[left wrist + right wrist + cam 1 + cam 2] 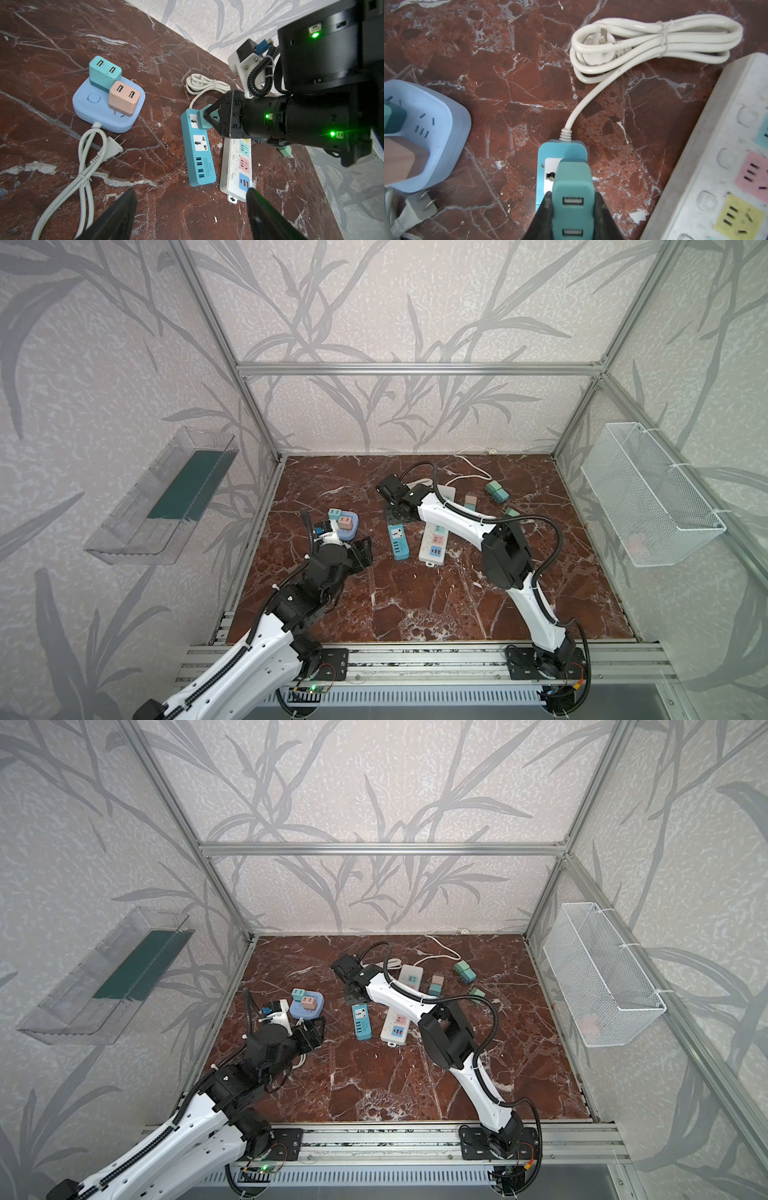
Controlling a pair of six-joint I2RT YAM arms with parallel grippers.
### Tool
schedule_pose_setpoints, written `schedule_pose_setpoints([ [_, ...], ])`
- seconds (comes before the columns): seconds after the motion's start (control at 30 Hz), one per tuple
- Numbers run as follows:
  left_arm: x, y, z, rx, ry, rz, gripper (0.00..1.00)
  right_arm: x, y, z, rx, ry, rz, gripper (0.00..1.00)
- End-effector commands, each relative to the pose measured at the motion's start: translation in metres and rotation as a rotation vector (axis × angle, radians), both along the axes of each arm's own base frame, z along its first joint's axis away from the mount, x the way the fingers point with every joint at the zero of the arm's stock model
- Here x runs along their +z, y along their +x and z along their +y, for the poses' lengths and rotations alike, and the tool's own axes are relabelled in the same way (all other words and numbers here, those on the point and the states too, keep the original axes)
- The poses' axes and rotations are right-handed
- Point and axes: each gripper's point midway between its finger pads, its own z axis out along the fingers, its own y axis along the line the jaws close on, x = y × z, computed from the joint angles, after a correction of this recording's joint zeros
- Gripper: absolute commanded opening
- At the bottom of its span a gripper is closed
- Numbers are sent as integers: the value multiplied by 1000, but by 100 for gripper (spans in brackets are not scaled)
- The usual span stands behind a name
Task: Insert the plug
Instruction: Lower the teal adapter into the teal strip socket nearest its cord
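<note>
The teal plug is lined up square with the blue power strip at the strip's end socket, so the robot's right hand should keep pushing until the plug is seated and then let go.
A teal two-port USB plug is clamped between the fingers of my right gripper, which is shut on it. The plug stands square over the right part of the end socket of the blue power strip, nearest its white cord. Its prongs are hidden, so how far they have gone into the socket can't be seen. In the left wrist view the same plug stands at the end socket of that strip under the right gripper. My left gripper hangs open over bare marble near the strip's USB end. Both top views show the strip mid-table.
A light blue square socket hub carries a teal and a pink adapter, its grey cord and plug lying beside it. A white power strip lies next to the blue one. Spare adapters sit at the back right, and a coiled white cord lies behind the strip.
</note>
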Motion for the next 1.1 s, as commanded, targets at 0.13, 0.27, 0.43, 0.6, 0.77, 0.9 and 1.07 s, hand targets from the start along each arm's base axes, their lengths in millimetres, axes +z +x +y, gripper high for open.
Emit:
schedule_pose_setpoints([
  [0.13, 1, 0, 2, 9, -15, -17, 83, -20, -49, -28, 67, -99, 152, 0],
  [0.27, 3, 0, 2, 7, -13, -21, 82, -17, -56, -30, 86, -118, 157, 0],
  [0.43, 3, -1, 3, 10, -13, -23, 83, -38, -61, -33, 76, -136, 189, 0],
  [0.6, 2, -1, 4, 11, -11, -24, 82, -70, -72, -40, 57, -155, 253, 0],
  [0.77, 2, -2, 3, 6, -12, -24, 83, -89, -85, -45, 49, -148, 305, 0],
  [0.9, 5, -2, 3, 2, -19, -32, 83, -70, -82, -38, 59, -108, 279, 10],
  [1.07, 9, -3, 7, 24, -19, -38, 86, -15, -63, -22, 108, -54, 175, 39],
])
